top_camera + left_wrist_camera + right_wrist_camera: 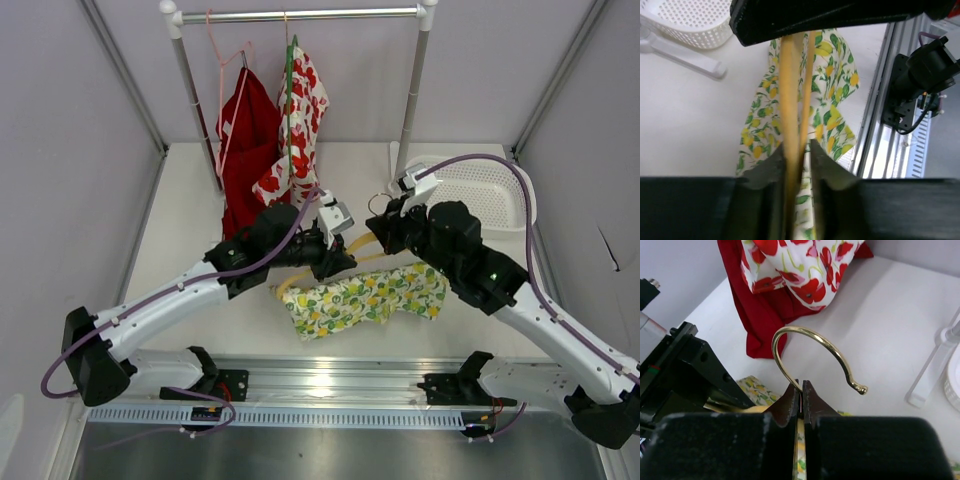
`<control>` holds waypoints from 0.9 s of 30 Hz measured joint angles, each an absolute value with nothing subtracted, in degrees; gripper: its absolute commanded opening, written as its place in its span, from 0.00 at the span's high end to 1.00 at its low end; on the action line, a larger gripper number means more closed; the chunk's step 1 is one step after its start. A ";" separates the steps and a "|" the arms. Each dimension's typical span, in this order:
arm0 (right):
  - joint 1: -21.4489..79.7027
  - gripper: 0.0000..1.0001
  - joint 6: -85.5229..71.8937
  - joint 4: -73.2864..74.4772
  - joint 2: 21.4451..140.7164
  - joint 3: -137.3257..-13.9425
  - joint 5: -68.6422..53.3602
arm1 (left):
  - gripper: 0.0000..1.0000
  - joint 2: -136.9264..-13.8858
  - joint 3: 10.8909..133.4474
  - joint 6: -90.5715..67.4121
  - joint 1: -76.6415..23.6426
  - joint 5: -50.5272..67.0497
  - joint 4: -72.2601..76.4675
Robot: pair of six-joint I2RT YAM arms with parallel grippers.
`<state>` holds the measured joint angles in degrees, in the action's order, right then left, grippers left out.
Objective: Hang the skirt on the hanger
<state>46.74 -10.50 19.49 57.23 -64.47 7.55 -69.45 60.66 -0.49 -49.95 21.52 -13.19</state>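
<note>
My right gripper needs to free the gold hook first, while my left gripper is closed on the hanger's bars. My left gripper will then hang the hook on the rack.
The skirt, white with lemons and leaves, hangs from the yellow-tan hanger between both arms. It also shows in the left wrist view and the right wrist view. The yellow-tan hanger is held just above the skirt between the two grippers. My left gripper is shut on the hanger's arm bars. My right gripper is shut on the foot of the gold hook, which curves up and to the right. Much of the hanger is hidden by the grippers.
A clothes rack at the back holds a red garment on a pink hanger and a white red-flowered garment on a green hanger. A white basket stands at the back right. A metal rail runs along the near edge.
</note>
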 measured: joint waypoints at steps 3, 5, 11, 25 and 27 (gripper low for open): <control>46.15 1.00 -8.86 19.97 57.08 -65.52 6.33 | 1.00 -69.43 60.99 -2.00 -49.87 22.09 -12.40; 45.80 1.00 -8.08 19.99 57.12 -66.06 5.69 | 1.00 -69.43 61.17 -3.18 -49.67 22.09 -11.90; 45.39 0.61 -7.64 20.84 58.57 -69.21 4.69 | 1.00 -68.07 61.28 -6.09 -50.06 18.13 -10.63; 44.23 0.01 -11.51 27.64 59.29 -76.42 17.82 | 1.00 -69.01 75.26 -8.29 -52.77 -5.30 -13.98; 43.88 0.01 -12.69 30.15 58.57 -77.82 20.84 | 1.00 -71.20 79.59 -8.95 -52.95 -8.71 -15.38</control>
<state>43.88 -12.69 30.15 58.57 -77.82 20.84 -71.20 79.59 -8.95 -52.95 -8.71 -15.38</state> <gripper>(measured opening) 0.992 0.039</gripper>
